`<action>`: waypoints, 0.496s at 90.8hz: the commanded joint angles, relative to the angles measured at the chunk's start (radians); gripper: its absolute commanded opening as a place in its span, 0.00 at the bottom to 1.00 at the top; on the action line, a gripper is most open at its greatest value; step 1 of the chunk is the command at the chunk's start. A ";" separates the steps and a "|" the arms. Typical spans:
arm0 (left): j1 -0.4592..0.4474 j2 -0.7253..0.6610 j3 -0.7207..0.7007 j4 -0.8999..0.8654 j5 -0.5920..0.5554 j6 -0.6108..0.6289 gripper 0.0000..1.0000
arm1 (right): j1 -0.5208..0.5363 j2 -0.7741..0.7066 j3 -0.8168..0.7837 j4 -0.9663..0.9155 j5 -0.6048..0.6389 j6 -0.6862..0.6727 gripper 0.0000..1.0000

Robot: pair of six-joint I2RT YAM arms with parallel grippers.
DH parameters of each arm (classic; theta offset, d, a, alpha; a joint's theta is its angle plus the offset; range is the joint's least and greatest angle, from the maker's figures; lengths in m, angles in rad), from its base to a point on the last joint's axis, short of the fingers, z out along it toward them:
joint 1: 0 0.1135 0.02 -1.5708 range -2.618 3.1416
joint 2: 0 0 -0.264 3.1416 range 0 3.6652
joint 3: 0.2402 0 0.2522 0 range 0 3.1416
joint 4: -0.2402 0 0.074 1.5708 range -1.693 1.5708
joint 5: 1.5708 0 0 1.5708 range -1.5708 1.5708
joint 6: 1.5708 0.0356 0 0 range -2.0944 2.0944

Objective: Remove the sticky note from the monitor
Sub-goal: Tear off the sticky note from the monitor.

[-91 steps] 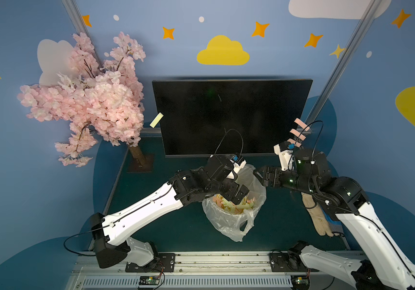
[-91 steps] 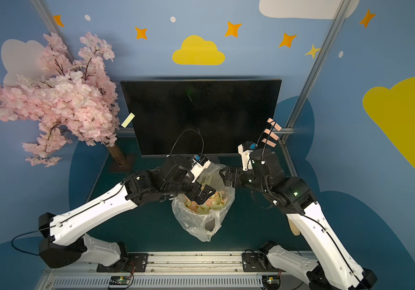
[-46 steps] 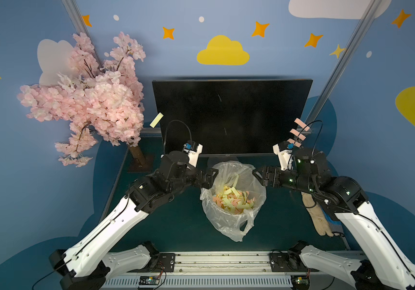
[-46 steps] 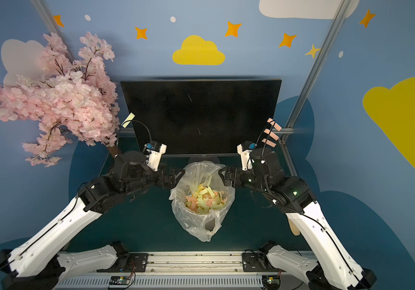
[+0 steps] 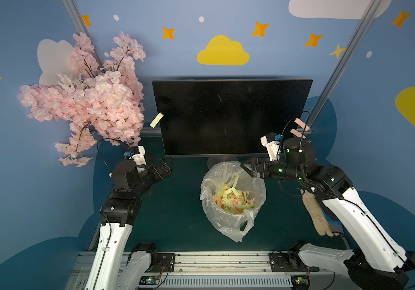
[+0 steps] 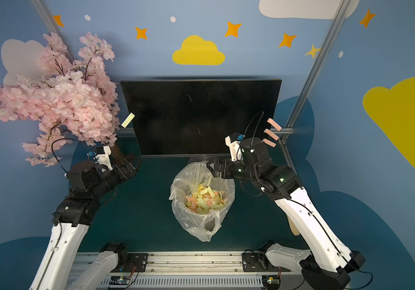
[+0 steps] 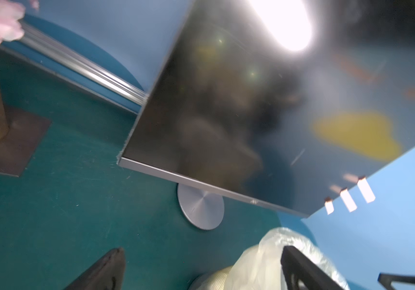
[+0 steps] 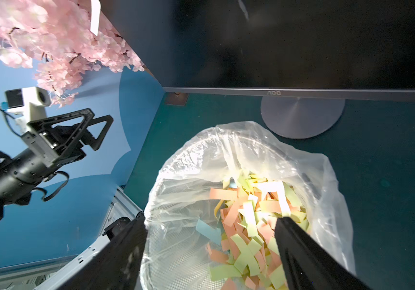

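Observation:
The yellow sticky note's loose end (image 5: 153, 124) sticks out free past the monitor's edge (image 5: 161, 117), so my open left gripper keeps going up toward it and closes there.
The black monitor (image 5: 231, 118) stands at the back on a round grey base (image 8: 301, 118). A yellow sticky note (image 5: 156, 120) (image 6: 128, 120) (image 8: 95, 16) juts from its left edge. Pink sticky notes (image 5: 301, 124) (image 6: 271, 134) (image 7: 348, 200) stick out from its lower right edge. My left gripper (image 5: 162, 167) (image 6: 131, 165) (image 7: 201, 273) is open and empty, low in front of the monitor's lower left corner. My right gripper (image 5: 247, 169) (image 6: 212, 168) (image 8: 211, 251) hangs open and empty over the back rim of the bin.
A bin lined with a clear bag (image 5: 226, 226) (image 6: 201, 226) stands mid-table, holding several coloured paper strips. A pink blossom tree (image 5: 88, 100) on a flat base fills the left side beside the yellow note. A beige glove (image 5: 318, 216) lies under my right arm.
My left arm has swung away from above the bin to the left, ending near the monitor's lower left corner. My right arm has moved a little to the left.

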 commanded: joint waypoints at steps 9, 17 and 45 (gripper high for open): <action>0.123 0.005 -0.074 0.257 0.198 -0.143 1.00 | 0.094 0.084 0.095 0.087 0.001 0.008 0.85; 0.138 0.022 -0.092 0.335 0.208 -0.174 1.00 | 0.137 0.126 0.128 0.112 0.000 0.012 0.85; 0.181 0.112 -0.135 0.635 0.233 -0.315 1.00 | 0.252 0.297 0.301 0.141 0.005 -0.004 0.85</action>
